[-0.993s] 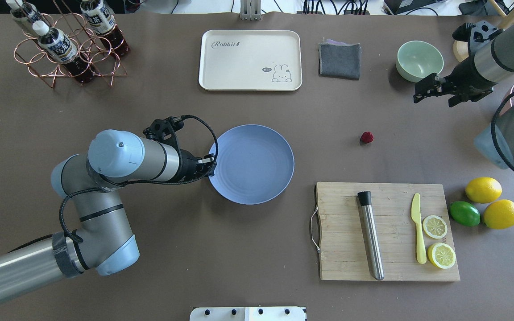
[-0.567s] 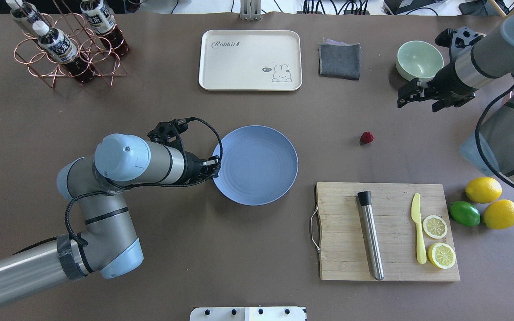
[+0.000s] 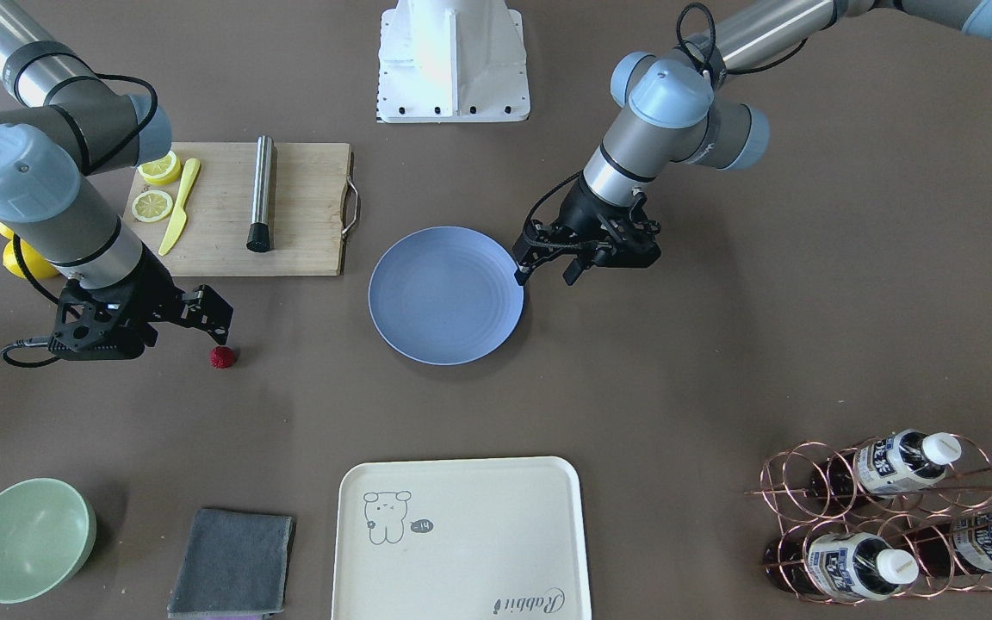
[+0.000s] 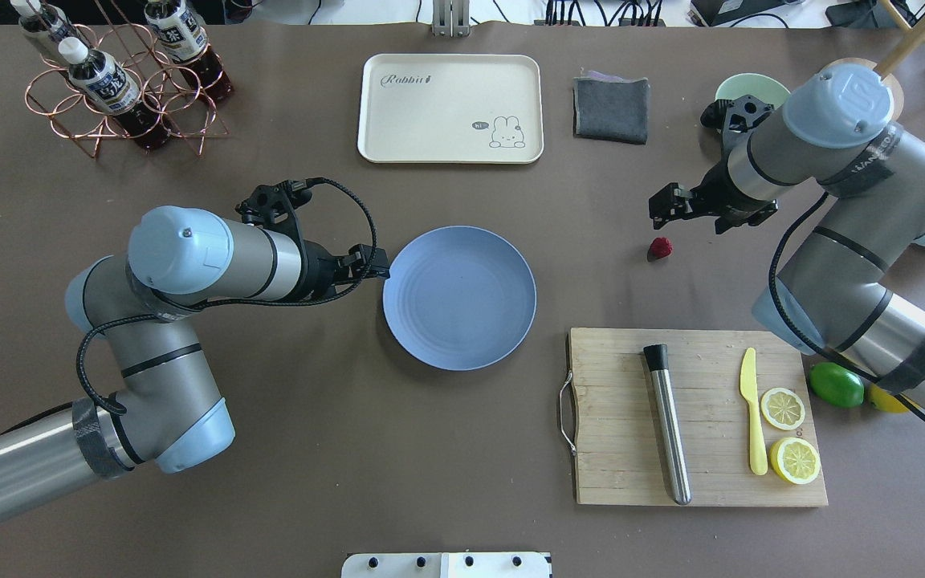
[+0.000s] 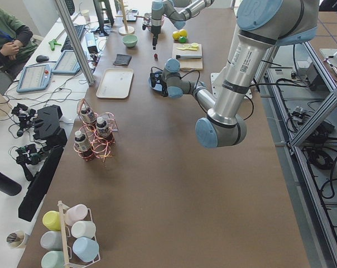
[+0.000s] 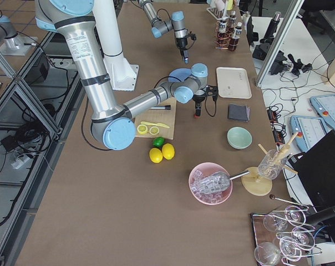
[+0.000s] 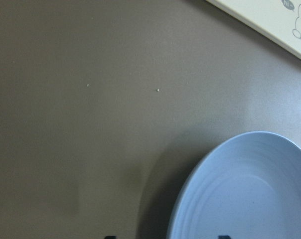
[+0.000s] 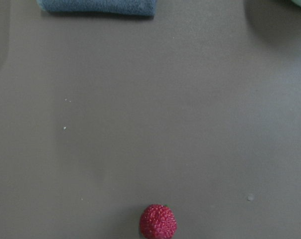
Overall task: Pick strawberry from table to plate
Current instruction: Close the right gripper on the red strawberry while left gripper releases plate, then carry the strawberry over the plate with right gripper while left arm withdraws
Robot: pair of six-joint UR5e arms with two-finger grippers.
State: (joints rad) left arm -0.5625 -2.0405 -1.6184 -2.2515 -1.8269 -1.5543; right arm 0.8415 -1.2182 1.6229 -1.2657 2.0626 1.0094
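The robot's left gripper is hanging at the plate's rim (image 3: pixel 520 300), across from the strawberry (image 3: pixel 221 357), so it should move back and the right gripper should bring the strawberry over.
The strawberry (image 4: pixel 660 248) (image 3: pixel 222 357) lies on the bare table (image 4: pixel 310 449), right of the plate, and shows low in the right wrist view (image 8: pixel 158 221). My right gripper (image 4: pixel 689 218) (image 3: pixel 190 331) hangs open just beyond it and slightly to its right, one finger close to the berry without touching. The pale blue plate (image 4: pixel 459 321) (image 3: pixel 446 327) is empty at mid-table. My left gripper (image 4: pixel 374 267) (image 3: pixel 545 274) is open at the plate's left rim. The left wrist view shows that rim (image 7: pixel 200 194).
A wooden cutting board (image 4: pixel 615 449) with a steel rod, a yellow knife and lemon slices lies at the front right, a lime (image 4: pixel 836 384) beside it. Behind are a cream tray (image 4: pixel 450 88), a grey cloth (image 4: pixel 611 108), a green bowl (image 4: pixel 743 84) and a bottle rack (image 4: pixel 117 88).
My right arm has swung in from the back right and now hangs by the strawberry. The left gripper nudged the plate slightly right, then drew back to its rim.
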